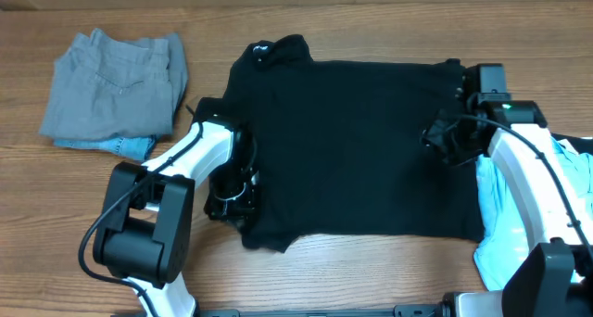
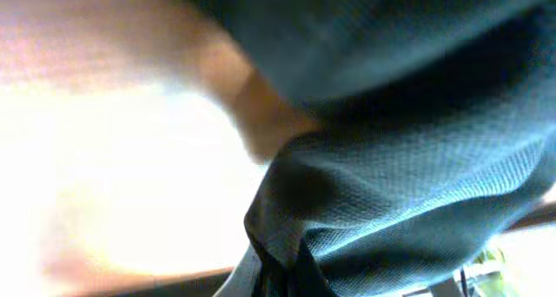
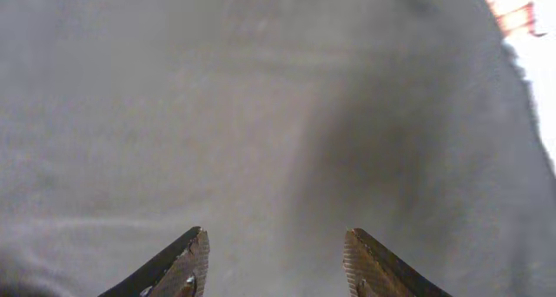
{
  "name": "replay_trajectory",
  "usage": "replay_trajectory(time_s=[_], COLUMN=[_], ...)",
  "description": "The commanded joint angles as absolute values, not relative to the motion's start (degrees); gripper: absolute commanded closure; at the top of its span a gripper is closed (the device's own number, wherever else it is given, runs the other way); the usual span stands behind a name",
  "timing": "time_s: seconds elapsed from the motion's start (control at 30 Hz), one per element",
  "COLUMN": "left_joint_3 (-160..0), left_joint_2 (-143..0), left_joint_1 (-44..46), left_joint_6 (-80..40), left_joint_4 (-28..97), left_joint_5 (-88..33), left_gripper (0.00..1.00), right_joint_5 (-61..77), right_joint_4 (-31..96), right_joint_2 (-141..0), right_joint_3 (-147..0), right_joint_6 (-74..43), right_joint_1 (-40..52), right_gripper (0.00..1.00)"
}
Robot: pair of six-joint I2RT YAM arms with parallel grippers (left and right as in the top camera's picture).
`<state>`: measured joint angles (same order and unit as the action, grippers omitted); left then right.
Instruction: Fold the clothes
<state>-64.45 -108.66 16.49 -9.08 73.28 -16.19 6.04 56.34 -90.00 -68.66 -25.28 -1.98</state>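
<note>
I should spread the black shirt's near sleeve out toward the table's near edge before I fold the shirt, because the sleeve is bunched up at my left gripper.
A large black shirt lies spread on the wooden table in the overhead view. My left gripper sits at the shirt's lower left edge, shut on a bunched fold of the black shirt; the fabric covers the right part of the left wrist view, and the jaw tips show at the bottom. My right gripper is at the shirt's right side, above the cloth. In the right wrist view its jaws are open and empty over the black fabric. A light-blue tee lies at the right under my right arm.
A folded grey and denim pile lies at the far left of the table. The table's back edge runs along the top of the overhead view.
</note>
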Motion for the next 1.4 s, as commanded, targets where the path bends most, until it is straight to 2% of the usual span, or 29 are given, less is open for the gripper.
replay_trajectory(time_s=[0.0,0.1,0.2,0.27,0.33,0.4,0.53,0.57,0.67,0.8,0.87,1.1,1.23,1.37], left_joint_3=[-65.41,-65.41,-65.41,-65.39,-65.36,-65.23,-65.04,-65.04,-65.04,-64.90,-64.10,-59.24,-57.32,-56.62], left_joint_2=[-102.72,-98.70,-95.42,-93.62,-93.08,-93.10,-93.08,-93.08,-93.10,-93.10,-93.08,-93.10,-93.10,-93.08], left_joint_1=[15.97,15.88,15.73,15.79,15.92,16.75,18.46,18.33,17.89,19.18,22.44,35.75,42.61,45.36], left_joint_6=[-9.43,-9.56,-11.14,-12.47,-13.21,-14.24,-16.36,-16.88,-17.19,-18.52,-20.75,-33.26,-37.43,-39.22], left_joint_4=[77.73,79.77,80.58,81.21,81.95,82.78,79.81,77.45,73.47,77.03,78.00,76.27,76.49,76.64], left_joint_5=[-18.06,-18.06,-18.09,-18.11,-18.09,-18.09,-14.33,-12.49,-11.55,-16.16,-16.56,-16.58,-16.58,-16.14], left_gripper=[0.95,0.92,0.83,0.72,0.71,0.76,0.79,0.75,0.69,0.92,0.96,0.95,0.80,0.70], right_joint_5=[4.51,4.56,5.30,5.98,6.04,6.04,6.07,6.09,6.11,6.09,6.09,6.09,6.11,6.11], right_joint_4=[55.81,55.88,56.18,56.66,56.75,56.73,56.66,56.53,56.31,56.53,56.49,56.29,55.90,55.90], right_joint_2=[-89.84,-89.84,-89.84,-89.84,-89.86,-89.84,-89.84,-89.84,-89.84,-89.86,-89.84,-89.84,-89.84,-89.84], right_joint_3=[-68.51,-68.51,-68.51,-68.51,-68.51,-68.51,-68.51,-68.51,-68.51,-68.51,-68.51,-68.51,-68.51,-68.51], right_joint_6=[-25.54,-25.76,-26.02,-26.00,-25.98,-26.00,-26.02,-26.02,-26.02,-26.00,-26.02,-26.02,-26.02,-26.02], right_joint_1=[-6.09,-8.64,-10.94,-11.90,-12.03,-12.01,-12.01,-12.01,-11.97,-11.97,-11.97,-11.97,-11.97,-11.97], right_gripper=[0.46,0.46,0.45,0.45,0.45,0.45,0.45,0.45,0.45,0.45,0.45,0.44,0.44,0.44])
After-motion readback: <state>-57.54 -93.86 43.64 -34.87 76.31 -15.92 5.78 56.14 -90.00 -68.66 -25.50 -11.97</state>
